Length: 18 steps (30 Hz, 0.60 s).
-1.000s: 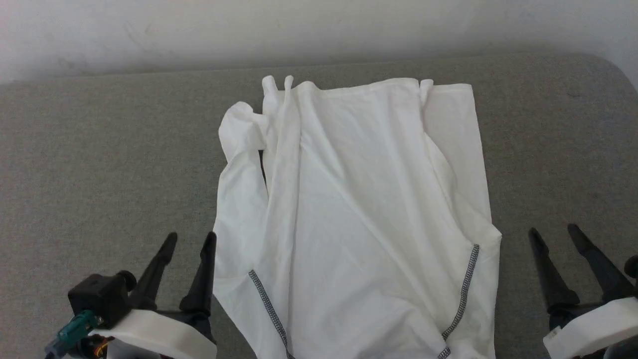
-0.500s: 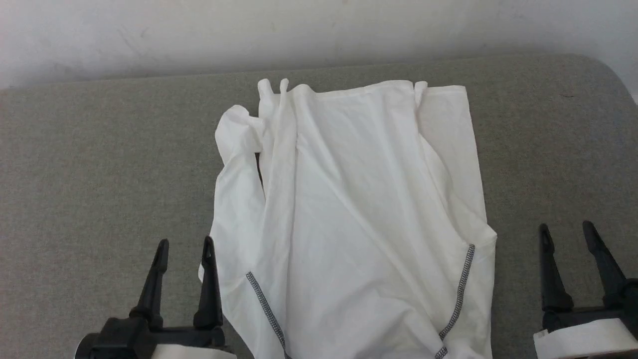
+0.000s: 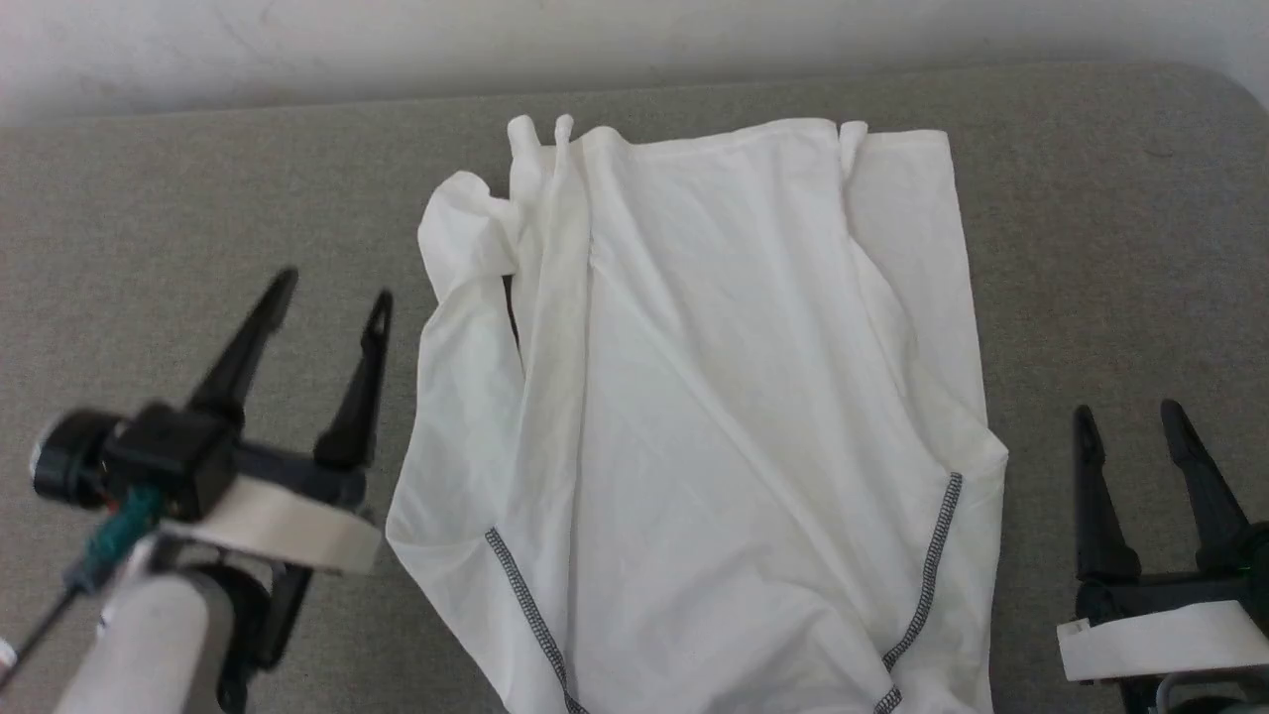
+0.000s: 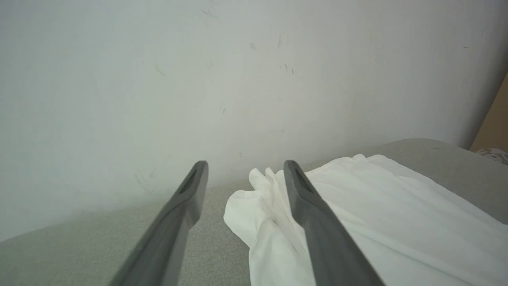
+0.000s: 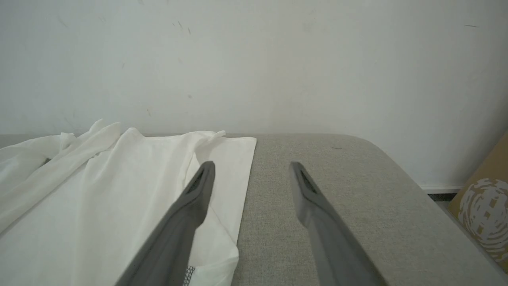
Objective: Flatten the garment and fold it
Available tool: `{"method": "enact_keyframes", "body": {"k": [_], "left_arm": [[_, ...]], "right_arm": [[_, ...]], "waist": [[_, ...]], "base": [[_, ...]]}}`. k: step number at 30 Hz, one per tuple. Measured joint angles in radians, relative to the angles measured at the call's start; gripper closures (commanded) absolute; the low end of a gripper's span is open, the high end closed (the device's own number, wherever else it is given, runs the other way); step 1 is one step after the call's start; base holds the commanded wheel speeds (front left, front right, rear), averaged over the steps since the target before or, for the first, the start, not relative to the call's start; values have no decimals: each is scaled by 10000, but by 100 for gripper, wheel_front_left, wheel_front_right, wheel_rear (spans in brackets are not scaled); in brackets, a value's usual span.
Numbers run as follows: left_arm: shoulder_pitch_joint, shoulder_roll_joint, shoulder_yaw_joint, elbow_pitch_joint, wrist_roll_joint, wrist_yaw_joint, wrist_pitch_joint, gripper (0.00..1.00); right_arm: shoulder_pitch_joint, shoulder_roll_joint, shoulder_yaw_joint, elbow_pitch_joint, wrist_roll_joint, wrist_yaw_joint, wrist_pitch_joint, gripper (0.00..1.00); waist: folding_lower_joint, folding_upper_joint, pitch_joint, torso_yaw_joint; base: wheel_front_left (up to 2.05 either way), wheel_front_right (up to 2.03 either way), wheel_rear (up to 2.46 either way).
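Observation:
The bunched sleeve (image 3: 461,238) is separated from the body by a gap (image 3: 513,311), so it will fold across by itself when I carry it over, leaving the hem gathered.
The white garment (image 3: 714,397) lies spread lengthwise on the grey surface, its hem at the far end and its dark-stitched shoulder seams (image 3: 525,610) near me. A bunched sleeve (image 3: 466,233) sits folded at its far left; the same bunch (image 4: 254,206) shows in the left wrist view. My left gripper (image 3: 332,288) hovers open and raised, just left of the garment's left edge, holding nothing. My right gripper (image 3: 1130,412) stands open to the right of the garment (image 5: 119,190), apart from it and empty. The chest logo is hidden.
The grey padded table (image 3: 149,218) runs to a pale wall (image 3: 297,40) at the back. Its rounded far right corner (image 5: 369,145) has a cardboard box (image 5: 484,202) beyond it. Bare surface lies on both sides of the garment.
My left arm has risen and moved forward along the garment's left edge, fingers still open. The right gripper has barely moved. The camera has shifted slightly.

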Motion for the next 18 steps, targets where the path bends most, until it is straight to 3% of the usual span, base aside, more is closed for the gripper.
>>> {"method": "enact_keyframes", "body": {"k": [9,18], "left_arm": [[-4227,1363,-299,1258,-637,-1241,3390,0],[-6669,1944,-1496,3164,-1638,-1498,5641,0]], "right_arm": [[-580,4,201,58,102,0,-21,0],[-1121,6,460,40,19,0,-67,0]], "waist": [[1,1,1057,-70],[1,0,2236,-306]], "base": [[0,0,0],[0,0,0]]}}
